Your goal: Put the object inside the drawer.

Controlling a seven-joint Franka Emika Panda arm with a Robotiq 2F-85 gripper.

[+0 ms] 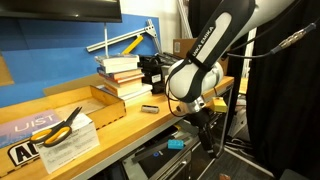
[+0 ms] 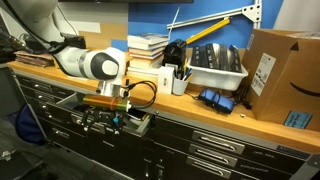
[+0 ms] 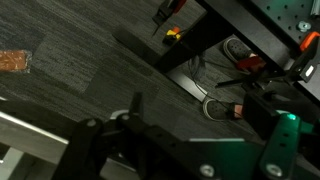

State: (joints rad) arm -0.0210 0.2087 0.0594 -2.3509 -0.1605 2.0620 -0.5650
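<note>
The drawer is open with the light-blue object inside (image 1: pixel 176 144), and my gripper is out past its front. I should turn back and push the drawer's front (image 1: pixel 179 164) closed.
The small light-blue object (image 1: pixel 176 144) lies inside the open dark grey drawer (image 1: pixel 158 162) below the bench edge. My gripper (image 1: pixel 206 134) hangs just beside it, in front of the drawer, apart from the object. In an exterior view the gripper (image 2: pixel 108 114) points down in front of the open drawer (image 2: pixel 140 128). The wrist view shows dark gripper parts (image 3: pixel 200 140) with nothing between them, over grey carpet and cables. The jaws look open and empty.
Yellow-handled scissors (image 1: pixel 60 128) lie on a white pad at the bench front. A small dark flat item (image 1: pixel 148 108) sits near the bench edge. Stacked books (image 1: pixel 122 72), a white bin (image 2: pixel 215 68) and a cardboard box (image 2: pixel 282 75) stand on the bench.
</note>
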